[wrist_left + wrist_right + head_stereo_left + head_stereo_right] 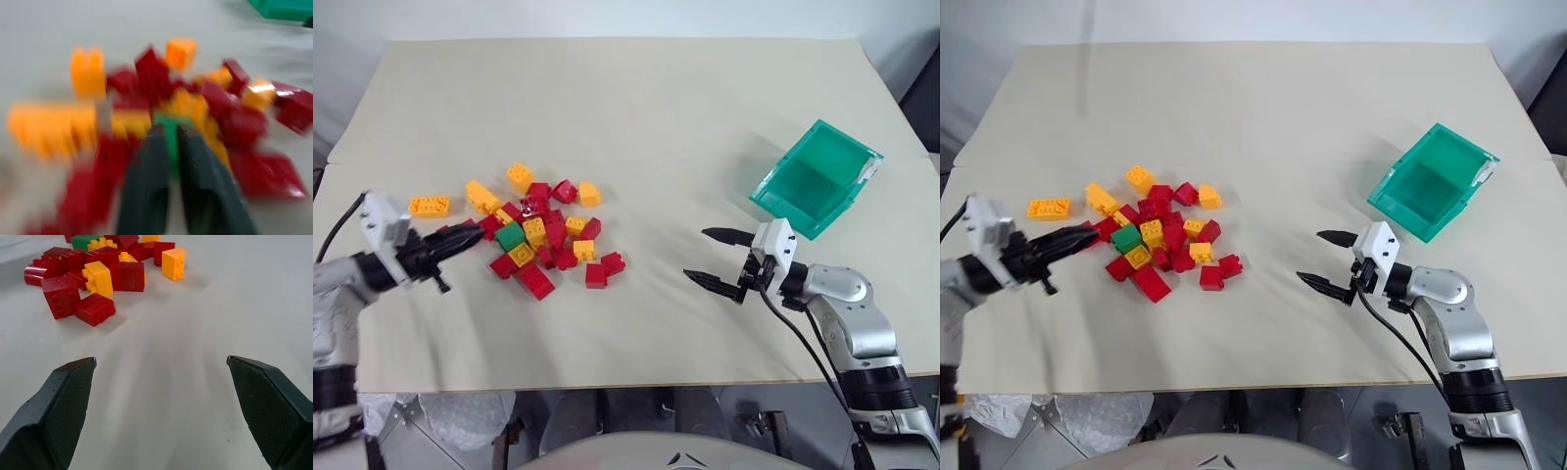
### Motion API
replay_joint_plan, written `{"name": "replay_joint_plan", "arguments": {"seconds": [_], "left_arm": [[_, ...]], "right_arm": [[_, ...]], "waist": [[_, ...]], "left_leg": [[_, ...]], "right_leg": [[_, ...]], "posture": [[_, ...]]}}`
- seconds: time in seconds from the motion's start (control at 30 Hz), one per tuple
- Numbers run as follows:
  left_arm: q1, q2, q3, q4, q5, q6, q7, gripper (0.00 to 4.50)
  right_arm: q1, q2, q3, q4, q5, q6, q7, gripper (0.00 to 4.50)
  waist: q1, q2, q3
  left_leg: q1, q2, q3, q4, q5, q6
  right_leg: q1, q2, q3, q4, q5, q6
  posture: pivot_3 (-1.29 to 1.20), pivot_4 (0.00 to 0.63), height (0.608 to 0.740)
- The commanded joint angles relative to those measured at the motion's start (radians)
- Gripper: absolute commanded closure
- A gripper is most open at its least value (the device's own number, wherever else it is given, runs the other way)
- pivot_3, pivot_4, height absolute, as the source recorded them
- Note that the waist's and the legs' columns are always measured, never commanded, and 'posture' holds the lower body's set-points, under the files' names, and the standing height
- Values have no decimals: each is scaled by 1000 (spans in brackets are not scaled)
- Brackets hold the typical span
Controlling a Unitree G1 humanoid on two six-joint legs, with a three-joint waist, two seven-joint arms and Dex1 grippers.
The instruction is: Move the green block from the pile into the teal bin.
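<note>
My left gripper's fingers (480, 233) are nearly closed in front of the green block. Next, I open them wider so they can close around the green block's sides (510, 236).
The green block (510, 236) lies at the near left side of the pile (543, 225) of red and yellow-orange bricks, left of the table's middle. My left gripper (473, 236) is low over the table just left of the pile and points at the green block. Its fingers (146, 176) stand a narrow slit apart and hold nothing. The teal bin (837, 162) stands upright at the right, its mouth facing up. My right gripper (696, 255) hovers in front of the bin, wide open and empty, pointing toward the pile.
A long yellow-orange brick (429, 206) lies apart from the pile, beyond my left gripper. Bare cream table (666, 117) stretches between the pile and the bin. The table's front edge runs close under both arms.
</note>
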Motion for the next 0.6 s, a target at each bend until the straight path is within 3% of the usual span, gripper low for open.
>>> {"name": "replay_joint_plan", "arguments": {"seconds": [0.03, 0.23, 0.37, 0.6], "left_arm": [[131, 68, 176, -97, -52, 52, -31, 2990], [294, 113, 318, -151, -57, 72, -86, 1154], [242, 96, 287, -169, -25, 25, -30, 35], [43, 94, 18, -202, 53, 96, 100, 35]], "right_arm": [[-30, -3, -2, 12, 8, -22, 28, 0], [-73, 8, 17, 59, 3, -29, 61, 0], [-102, 22, 31, 87, 0, -39, 71, 0], [-97, 28, 32, 74, 1, -39, 65, 0]], "waist": [[0, 0, 0], [7, 3, 2], [6, 3, 2], [4, 3, 2]], "left_leg": [[0, 0, -1, 0, 0, 0], [0, 0, -1, 0, -1, -1], [0, 0, -1, 0, -1, -1], [0, -1, -1, 0, -1, -1]], "right_leg": [[0, 0, 0, 0, 0, 0], [0, -2, -1, 0, -1, -1], [0, -4, -1, 0, -1, -1], [0, -2, -1, 1, 0, -1]], "posture": [[0, 150, 740], [0, 150, 740], [0, 150, 740], [0, 150, 740]]}}
